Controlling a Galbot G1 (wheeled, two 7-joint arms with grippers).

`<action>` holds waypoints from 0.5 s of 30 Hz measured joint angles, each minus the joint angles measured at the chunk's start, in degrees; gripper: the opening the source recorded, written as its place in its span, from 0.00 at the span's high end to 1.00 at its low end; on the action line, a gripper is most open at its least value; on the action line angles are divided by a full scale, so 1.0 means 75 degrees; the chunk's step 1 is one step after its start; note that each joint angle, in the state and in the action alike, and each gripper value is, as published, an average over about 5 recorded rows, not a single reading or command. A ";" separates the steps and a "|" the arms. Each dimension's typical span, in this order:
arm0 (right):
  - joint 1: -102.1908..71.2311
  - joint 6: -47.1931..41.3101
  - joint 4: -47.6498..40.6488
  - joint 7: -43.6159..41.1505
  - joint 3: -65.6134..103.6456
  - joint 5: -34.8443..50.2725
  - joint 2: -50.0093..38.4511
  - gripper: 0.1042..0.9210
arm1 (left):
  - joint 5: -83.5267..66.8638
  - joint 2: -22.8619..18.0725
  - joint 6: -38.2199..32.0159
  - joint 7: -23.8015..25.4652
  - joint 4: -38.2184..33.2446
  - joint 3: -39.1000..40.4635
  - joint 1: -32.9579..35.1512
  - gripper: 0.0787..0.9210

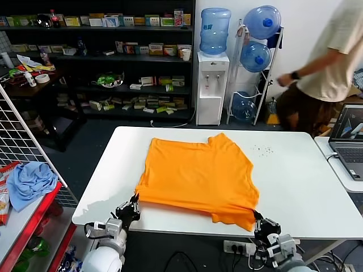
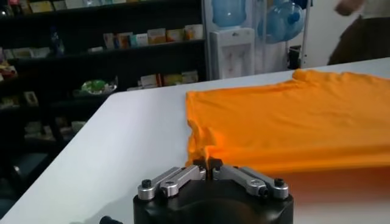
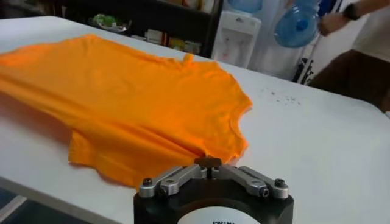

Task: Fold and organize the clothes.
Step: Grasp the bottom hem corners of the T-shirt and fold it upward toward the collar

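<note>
My left gripper and right gripper have to lay the T-shirt flat, but first they should carry its corners [image 1: 142, 188] outward over the table, because the orange T-shirt's near edge [image 1: 221, 217] slants toward the table's front edge.
The orange T-shirt [image 1: 198, 175] lies spread on the white table [image 1: 306, 187], partly folded, with its near edge close to the table's front edge. My left gripper [image 1: 134, 203] is at the shirt's near left corner, shut on the fabric; the left wrist view shows its tips [image 2: 207, 164] pinching the orange T-shirt [image 2: 292, 122]. My right gripper [image 1: 256, 217] is at the near right corner, shut on the fabric there; the right wrist view shows its tips [image 3: 208, 163] closed at the edge of the orange T-shirt [image 3: 134, 103].
A light blue cloth [image 1: 31, 181] lies on a red rack at the left, in front of a wire grid. A laptop [image 1: 349, 141] sits on a side table at the right. A person [image 1: 329, 62] stands at the back right by a water dispenser [image 1: 212, 85].
</note>
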 measured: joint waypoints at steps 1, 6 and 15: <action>-0.0118 0.0022 0.0094 0.0017 0.0033 -0.0028 -0.0037 0.98 | 0.0018 0.0043 -0.0019 -0.0020 -0.0097 -0.0010 0.0125 0.97; -0.0429 0.0205 0.0359 0.0115 0.0100 -0.0086 -0.0186 0.98 | 0.0093 0.0178 -0.0070 -0.0107 -0.0495 -0.0030 0.0590 0.97; 0.0130 0.0755 0.0048 0.0179 0.0029 0.0134 -0.0407 0.98 | 0.0185 0.0172 -0.0233 -0.0127 -0.0573 0.0122 0.0476 0.97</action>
